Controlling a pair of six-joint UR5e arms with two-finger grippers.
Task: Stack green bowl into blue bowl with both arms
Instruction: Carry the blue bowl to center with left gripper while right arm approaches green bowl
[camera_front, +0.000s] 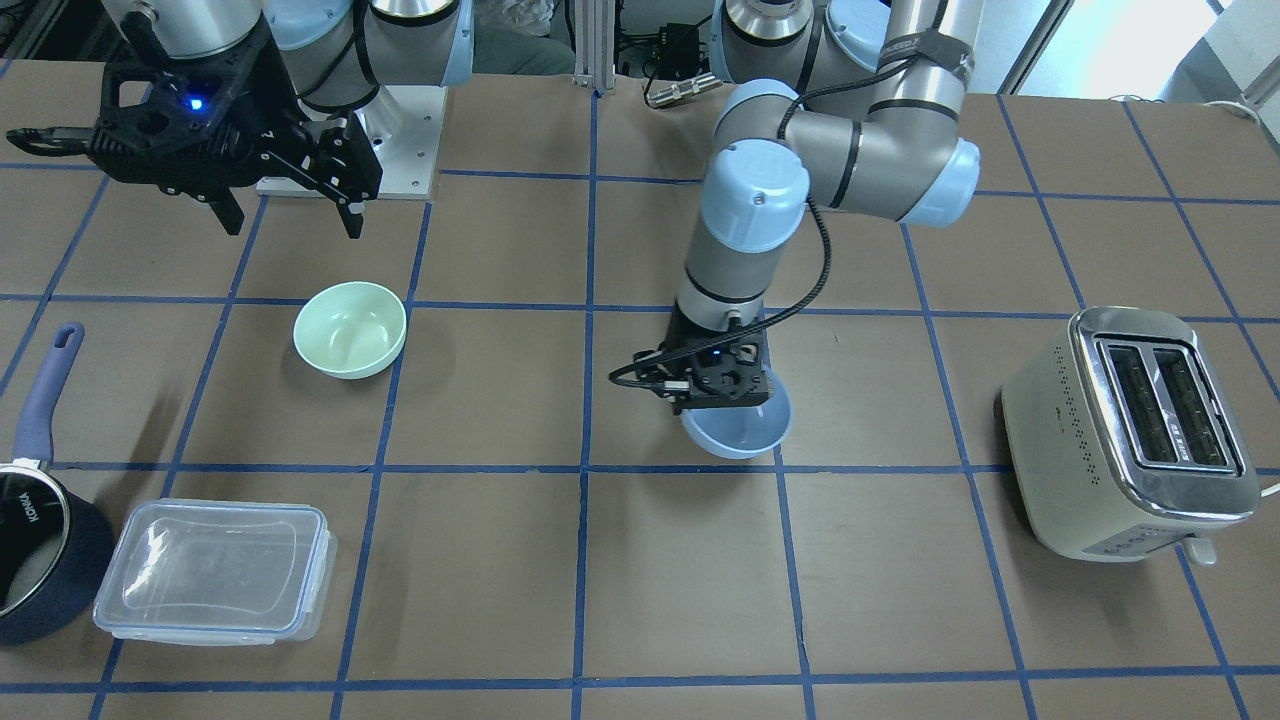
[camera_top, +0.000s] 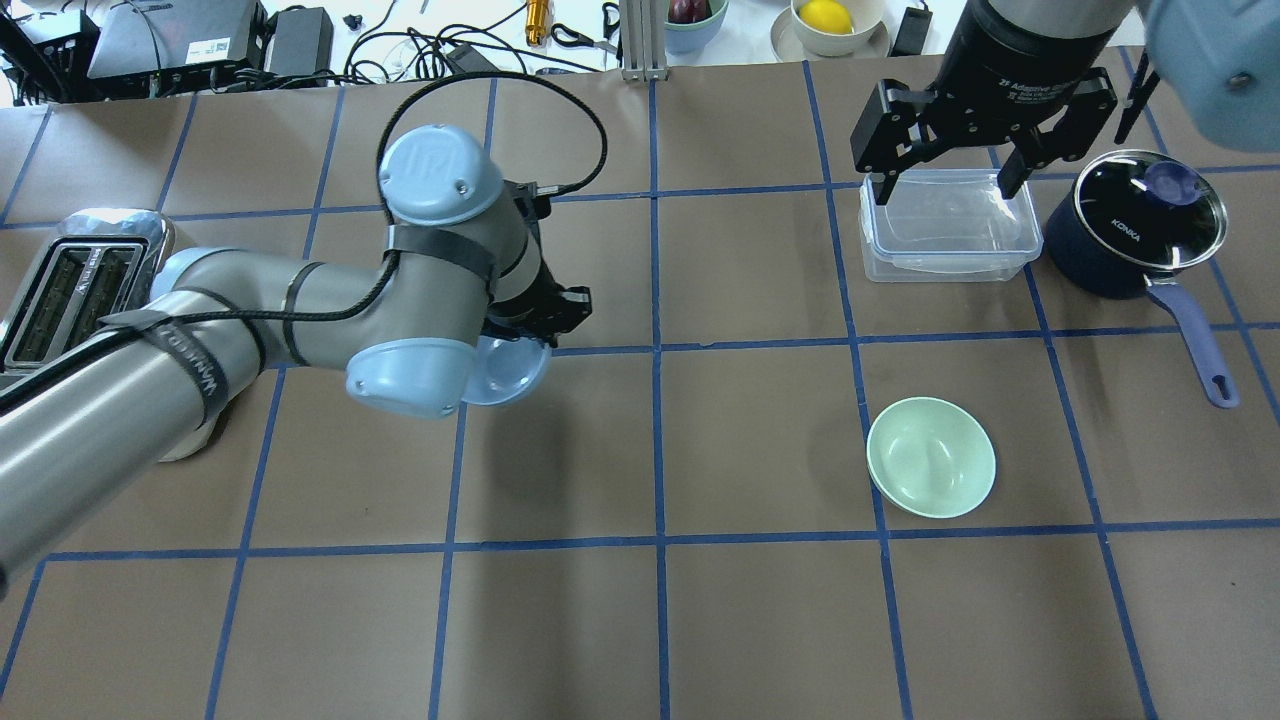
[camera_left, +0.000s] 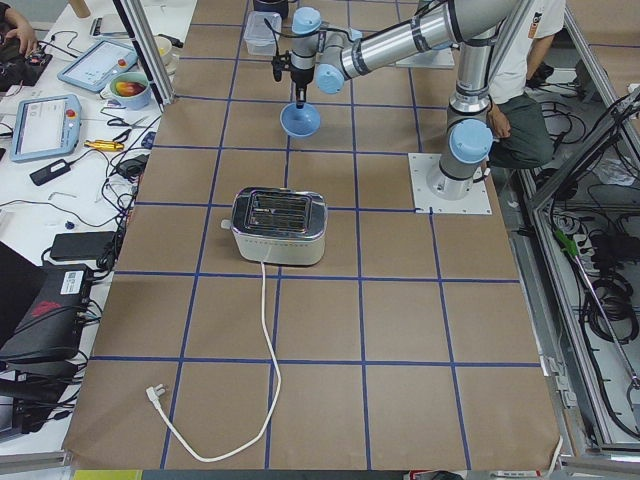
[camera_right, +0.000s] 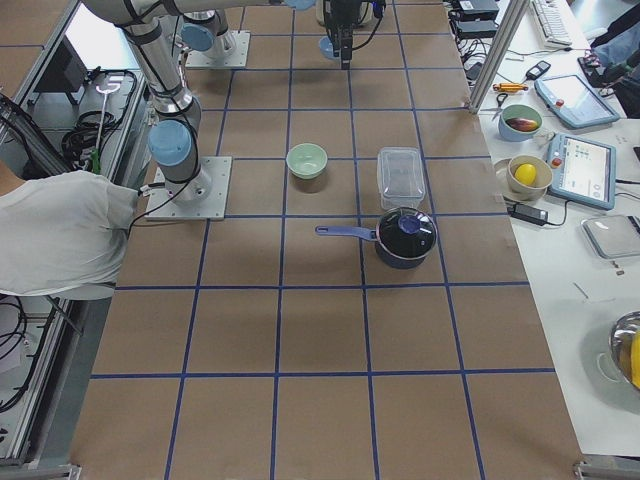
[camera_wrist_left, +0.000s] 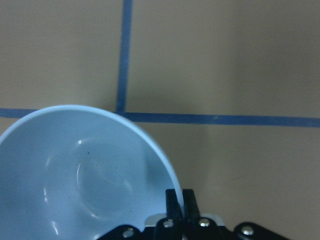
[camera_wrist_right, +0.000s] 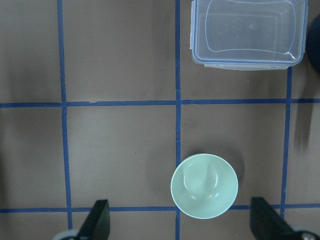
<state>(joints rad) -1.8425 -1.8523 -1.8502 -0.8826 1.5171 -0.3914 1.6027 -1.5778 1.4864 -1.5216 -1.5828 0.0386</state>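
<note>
I expect the green bowl (camera_front: 350, 329) to sink nearly to its rim when I lower it, because the blue bowl's round opening (camera_front: 744, 424) is as wide as the green bowl's.
My left gripper (camera_front: 741, 401) is shut on the rim of the pale blue bowl (camera_front: 738, 433) near the table's middle. The wrist view shows its fingers (camera_wrist_left: 174, 205) pinching the bowl's rim (camera_wrist_left: 75, 170), and the bowl seems to hang just above the table. The mint-green bowl (camera_front: 350, 330) stands upright and empty on the table, also in the overhead view (camera_top: 930, 470). My right gripper (camera_front: 293, 225) is open and empty, high above the table and beside the green bowl (camera_wrist_right: 204, 186), not touching it.
A cream toaster (camera_front: 1130, 430) stands on my left side. A clear lidded plastic container (camera_front: 215, 570) and a dark pot with a blue handle (camera_front: 40, 540) sit beyond the green bowl on my right side. Blue tape lines grid the brown table.
</note>
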